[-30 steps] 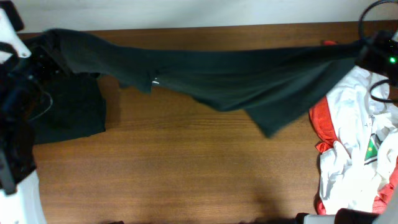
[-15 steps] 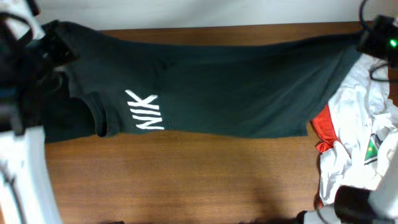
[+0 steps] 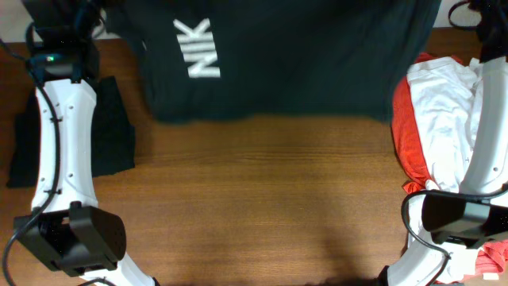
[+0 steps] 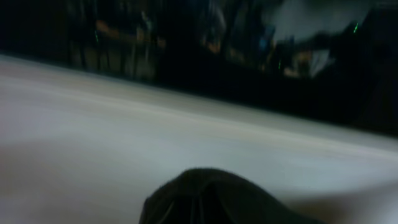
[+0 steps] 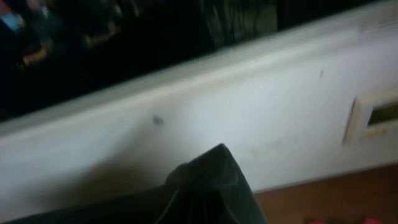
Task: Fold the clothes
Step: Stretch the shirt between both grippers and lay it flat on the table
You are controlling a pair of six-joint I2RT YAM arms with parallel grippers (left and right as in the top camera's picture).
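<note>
The black T-shirt (image 3: 278,63) is hanging stretched over the far side of the table. My left gripper and right gripper should pull its corners back and lay it down on the wood (image 3: 262,171).
The large black T-shirt (image 3: 294,63) with white block letters hangs stretched between my two arms over the far side of the table. Its lower hem falls across the wood. My left gripper (image 3: 83,12) holds its left corner at the top edge of the overhead view. My right gripper (image 3: 475,12) holds its right corner. In the left wrist view a bunch of black cloth (image 4: 211,199) covers the fingers. In the right wrist view black cloth (image 5: 211,186) covers them too.
Another black garment (image 3: 111,135) lies flat on the wooden table (image 3: 262,206) at the left, partly under my left arm. A white shirt (image 3: 440,111) and a red one (image 3: 405,135) are piled at the right, beside my right arm. A pale wall stands behind the table.
Both arms have moved to the far side, carrying the black T-shirt along. It has spread from a twisted band into a hanging sheet with the letters showing.
</note>
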